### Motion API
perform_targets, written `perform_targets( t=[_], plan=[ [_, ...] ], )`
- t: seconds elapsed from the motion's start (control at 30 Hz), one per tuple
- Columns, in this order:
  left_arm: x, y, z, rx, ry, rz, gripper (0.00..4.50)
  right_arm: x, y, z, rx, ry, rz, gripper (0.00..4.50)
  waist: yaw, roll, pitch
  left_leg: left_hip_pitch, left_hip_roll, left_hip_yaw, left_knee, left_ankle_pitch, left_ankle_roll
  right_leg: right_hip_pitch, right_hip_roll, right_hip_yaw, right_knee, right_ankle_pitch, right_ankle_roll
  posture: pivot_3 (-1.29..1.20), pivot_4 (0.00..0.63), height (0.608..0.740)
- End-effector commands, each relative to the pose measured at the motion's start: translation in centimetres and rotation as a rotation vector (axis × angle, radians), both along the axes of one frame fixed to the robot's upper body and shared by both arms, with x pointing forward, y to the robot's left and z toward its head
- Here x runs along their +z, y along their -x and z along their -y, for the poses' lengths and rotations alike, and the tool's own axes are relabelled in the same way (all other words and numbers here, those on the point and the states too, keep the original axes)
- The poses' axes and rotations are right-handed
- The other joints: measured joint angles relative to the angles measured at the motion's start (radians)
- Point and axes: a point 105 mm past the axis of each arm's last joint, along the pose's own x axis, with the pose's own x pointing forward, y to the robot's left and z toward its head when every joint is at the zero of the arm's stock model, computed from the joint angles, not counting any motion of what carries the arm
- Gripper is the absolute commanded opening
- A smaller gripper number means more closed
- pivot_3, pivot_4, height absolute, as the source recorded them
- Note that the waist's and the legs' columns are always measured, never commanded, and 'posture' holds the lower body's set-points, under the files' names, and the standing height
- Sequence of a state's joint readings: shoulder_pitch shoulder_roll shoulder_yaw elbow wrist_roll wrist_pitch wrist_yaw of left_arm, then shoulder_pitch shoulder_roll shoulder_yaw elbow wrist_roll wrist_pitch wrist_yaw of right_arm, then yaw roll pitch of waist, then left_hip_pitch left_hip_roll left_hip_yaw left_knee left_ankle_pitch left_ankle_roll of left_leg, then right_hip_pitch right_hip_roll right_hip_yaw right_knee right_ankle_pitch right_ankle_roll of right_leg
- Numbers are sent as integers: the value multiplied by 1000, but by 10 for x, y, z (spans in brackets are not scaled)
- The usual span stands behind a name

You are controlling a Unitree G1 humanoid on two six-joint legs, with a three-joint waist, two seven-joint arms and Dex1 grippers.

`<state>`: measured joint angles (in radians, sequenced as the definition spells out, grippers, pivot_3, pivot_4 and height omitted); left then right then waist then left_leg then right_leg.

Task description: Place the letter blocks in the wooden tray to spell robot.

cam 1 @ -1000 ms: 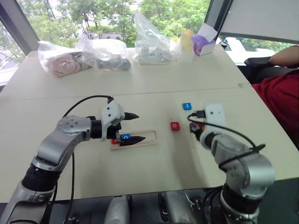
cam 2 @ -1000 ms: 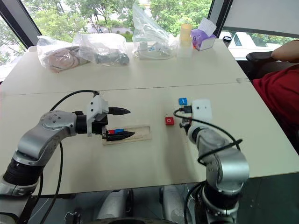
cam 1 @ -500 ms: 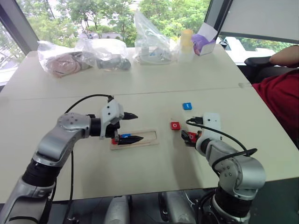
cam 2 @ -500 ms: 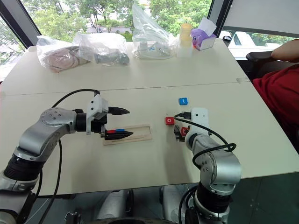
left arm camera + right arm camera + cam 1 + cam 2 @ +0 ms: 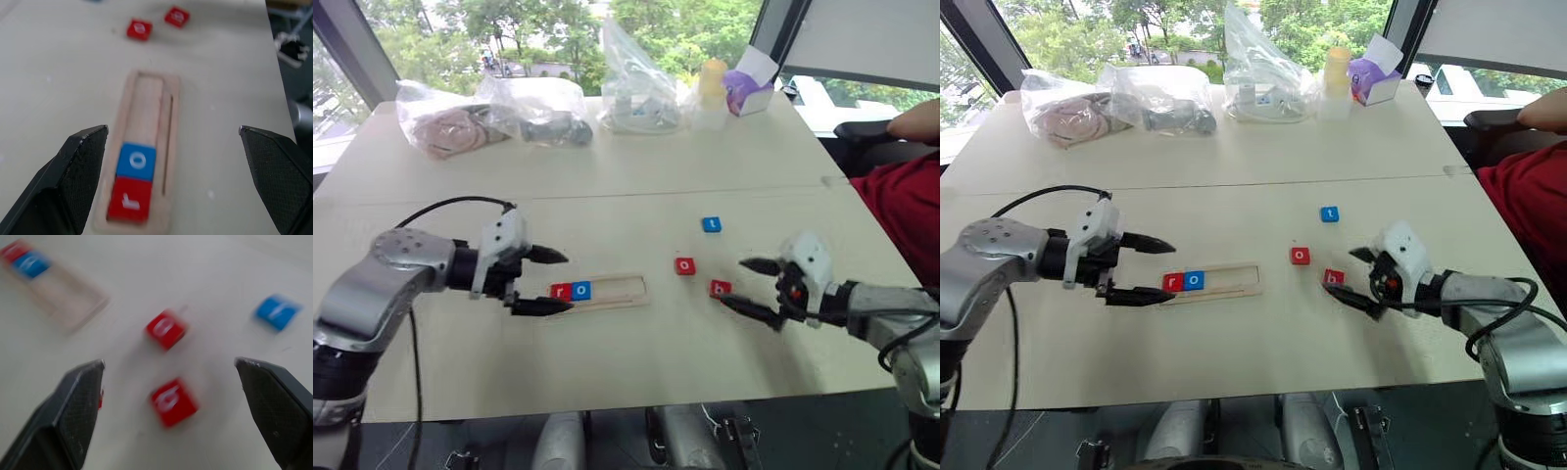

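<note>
My right gripper should keep reaching until its open fingers surround the red b block (image 5: 720, 287), which is clear of the red o block (image 5: 684, 265) and in line with them.
The wooden tray (image 5: 623, 289) lies on the table with a red r block (image 5: 561, 291) and a blue o block (image 5: 581, 290) side by side at its left end. My left gripper (image 5: 568, 282) is open at that end, one finger on each side, touching neither block. A red o block (image 5: 684, 265), another red block (image 5: 720, 288) and a blue t block (image 5: 710, 224) lie loose to the right of the tray. My right gripper (image 5: 732, 282) is open just right of the nearer red block, which rests on the table in front of its fingertips (image 5: 93, 377).
Clear plastic bags (image 5: 636, 93), a bottle (image 5: 711, 88) and a purple box (image 5: 747, 86) line the far edge. A person in a red top (image 5: 901, 201) sits at the right side. Bare tabletop (image 5: 636, 362) runs between the tray and the near edge.
My right gripper has opened, left its red block on the table and drawn back to the right. My left gripper has slid left off the tray, uncovering the r and o blocks.
</note>
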<state>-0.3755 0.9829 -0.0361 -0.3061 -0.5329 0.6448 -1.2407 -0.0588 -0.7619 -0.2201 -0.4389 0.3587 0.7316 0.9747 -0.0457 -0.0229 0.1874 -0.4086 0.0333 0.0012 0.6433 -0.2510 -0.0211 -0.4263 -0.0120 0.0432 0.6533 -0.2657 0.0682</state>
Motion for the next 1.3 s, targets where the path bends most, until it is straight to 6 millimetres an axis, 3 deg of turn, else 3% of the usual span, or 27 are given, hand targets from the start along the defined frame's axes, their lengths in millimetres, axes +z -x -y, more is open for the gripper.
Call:
perform_targets(
  t=[0.03,0.57,0.67,0.77,0.83,0.97,1.13,1.2,1.3],
  plan=[
    [12,3,-5,8,-5,44,4500,-11,-3,10,105,93,72,4415,0,0,1,0,0,1,1,0,0,0,-1,1,0,0,-1,0,150,740],
    [13,7,-32,163,-16,34,4500,-41,-29,11,217,93,95,4415,4,0,1,0,0,4,4,0,0,0,-1,2,1,2,-1,0,150,740],
    [12,7,-32,171,-15,39,4500,-46,-33,10,224,85,88,3578,4,0,1,0,0,4,4,0,0,0,-1,2,1,2,-1,0,150,740],
    [12,8,-33,180,-15,39,4500,-48,-35,9,233,85,89,1956,4,0,1,1,0,4,4,0,0,0,-1,2,2,2,0,0,150,740],
    [11,8,-35,189,-20,35,4500,-45,-38,7,234,82,98,1137,3,0,1,1,0,4,4,0,0,0,-1,3,2,2,0,0,150,740],
    [8,10,-43,204,-47,20,4500,-19,-43,-19,275,5,130,1137,1,0,1,2,1,5,5,0,0,0,0,3,4,2,-1,0,150,740],
    [1,10,-54,223,-99,10,4500,27,-40,-93,448,-72,178,1137,-1,0,2,3,1,4,5,0,0,-3,0,5,10,2,0,0,150,740],
    [-2,8,-60,239,-124,17,4500,32,-40,-111,494,-86,167,1137,2,0,2,3,1,4,5,0,0,-3,1,5,10,2,0,0,150,740],
    [-1,7,-61,251,-105,24,4500,21,-47,-135,554,-33,163,1137,8,0,1,2,1,4,5,0,0,-2,0,3,10,2,-2,0,150,740]
  ],
)
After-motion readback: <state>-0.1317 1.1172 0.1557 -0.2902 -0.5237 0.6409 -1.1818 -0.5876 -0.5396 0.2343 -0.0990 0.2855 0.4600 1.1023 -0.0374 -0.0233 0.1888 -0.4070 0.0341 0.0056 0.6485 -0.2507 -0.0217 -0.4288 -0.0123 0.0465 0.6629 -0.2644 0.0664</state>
